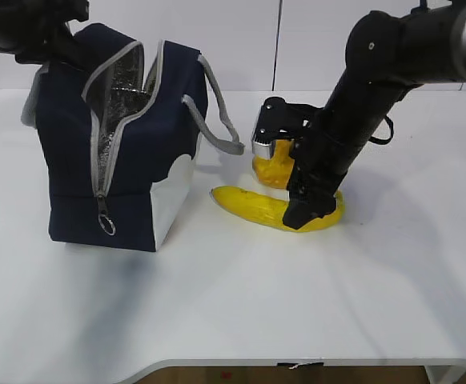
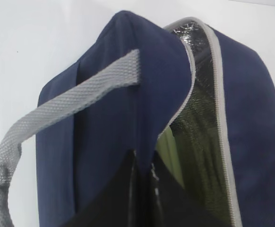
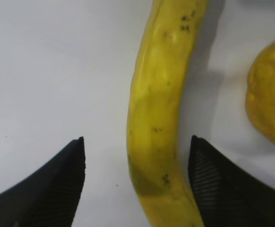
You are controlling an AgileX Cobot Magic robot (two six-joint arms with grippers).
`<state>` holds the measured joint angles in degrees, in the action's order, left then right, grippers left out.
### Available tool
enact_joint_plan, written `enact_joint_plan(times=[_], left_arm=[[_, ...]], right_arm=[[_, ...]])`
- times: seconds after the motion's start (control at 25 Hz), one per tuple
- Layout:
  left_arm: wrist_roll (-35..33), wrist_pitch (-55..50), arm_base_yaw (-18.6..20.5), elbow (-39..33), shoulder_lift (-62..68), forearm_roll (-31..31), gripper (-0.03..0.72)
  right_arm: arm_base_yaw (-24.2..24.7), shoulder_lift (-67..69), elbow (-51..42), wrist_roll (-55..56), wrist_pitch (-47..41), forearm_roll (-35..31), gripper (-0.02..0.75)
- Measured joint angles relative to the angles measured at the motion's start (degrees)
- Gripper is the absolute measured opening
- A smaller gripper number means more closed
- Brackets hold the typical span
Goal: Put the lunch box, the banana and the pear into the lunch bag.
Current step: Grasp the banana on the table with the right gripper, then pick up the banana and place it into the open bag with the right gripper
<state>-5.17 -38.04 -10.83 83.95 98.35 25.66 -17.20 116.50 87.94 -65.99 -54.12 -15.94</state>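
Observation:
I expect the lunch bag to open wider when I push the banana in, because the unzipped gap is narrow but its navy side is standing loose.
The navy lunch bag stands at the left, unzipped, with its foil lining showing. My left gripper is shut on the bag's top edge; in the left wrist view its fingers pinch the navy flap. A pale green strip, the lunch box, shows inside the bag. The banana lies on the table right of the bag. My right gripper is open and low over it, one finger on each side of the banana. The pear sits just behind; it also shows in the right wrist view.
The bag's grey handle hangs toward the pear, and another handle loops at the left of the left wrist view. The zipper's ring pull hangs at the bag's front. The white table spreads in front.

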Motion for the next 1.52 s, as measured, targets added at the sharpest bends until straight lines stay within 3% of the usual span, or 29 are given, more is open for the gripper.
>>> enact_joint_plan(times=[0.44,0.76,1.32,1.52], left_arm=[[0.0,0.3,0.0,0.0,0.0,0.1,-0.006],[0.0,0.5,0.0,0.0,0.0,0.1,-0.006],[0.0,0.8,0.0,0.0,0.0,1.4,-0.006],[0.0,0.9,0.0,0.0,0.0,1.4,-0.006]], right_arm=[[0.0,4.0,0.1,-1.2,3.0,-2.2,0.543],[0.0,4.1,0.1,-1.2,3.8,-2.3,0.364],[0.0,4.3,0.1,-1.2,4.2,-2.4,0.298],[0.0,4.3,1.9,-1.2,-0.7,-2.0,0.298]])
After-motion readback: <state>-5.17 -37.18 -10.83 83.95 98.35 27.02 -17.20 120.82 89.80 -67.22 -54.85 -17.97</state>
